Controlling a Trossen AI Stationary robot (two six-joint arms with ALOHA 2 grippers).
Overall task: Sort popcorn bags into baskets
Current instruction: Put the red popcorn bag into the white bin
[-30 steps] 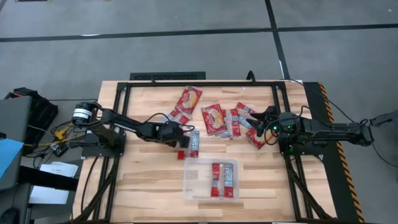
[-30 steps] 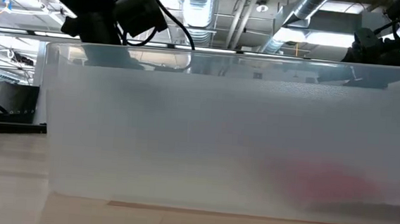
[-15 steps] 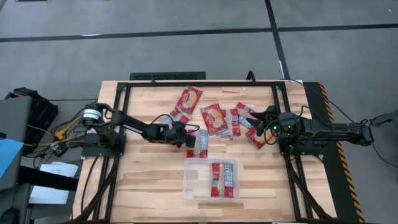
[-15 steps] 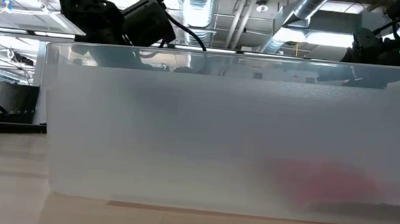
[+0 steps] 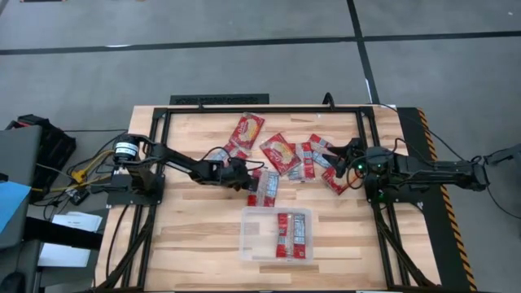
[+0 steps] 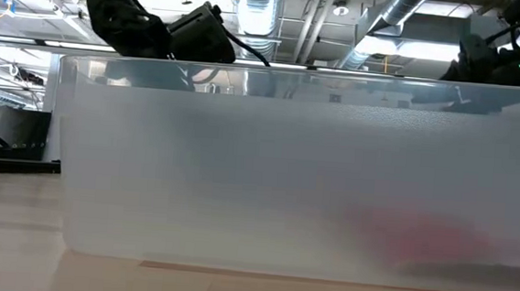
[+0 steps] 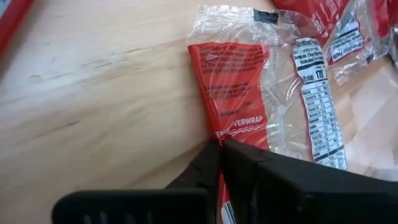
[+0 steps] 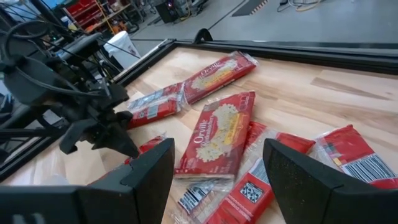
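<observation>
The flat bag (image 5: 267,194) has thin clear wrap (image 5: 262,185) between its red strips. I expect it to stay spread out and ripple slightly when I lift both sides.
Several red popcorn bags (image 5: 305,159) lie flat in a loose pile on the wooden table, right of centre. One more bag (image 5: 247,130) lies toward the far edge. The clear plastic bin (image 5: 248,236) stands near the front and holds one bag (image 5: 291,234). It fills the low view (image 6: 295,166). My left gripper (image 5: 246,181) is shut on a bag in clear wrap (image 5: 263,189), just behind the bin. My right gripper (image 5: 332,155) is open and empty at the pile's right side. It hovers over the bags (image 8: 217,134). My left gripper pinches the bag's red edge (image 7: 216,132) between its two fingers, on the side toward the table's left. The fingers come low, slanting in from the table's left. The bag (image 7: 273,99) stretches flat away from them; I cannot tell whether it is clear of the wood.
A black frame (image 5: 260,108) runs around the table top. Bare wood lies left of the bin (image 5: 195,228) and at the far left. My left gripper also shows in the right wrist view (image 8: 118,140), beside the pile.
My left gripper has gone toward the table's right edge, shut on the wrapped bag. The bag has moved with it, closer to the pile. My right arm has kept still.
</observation>
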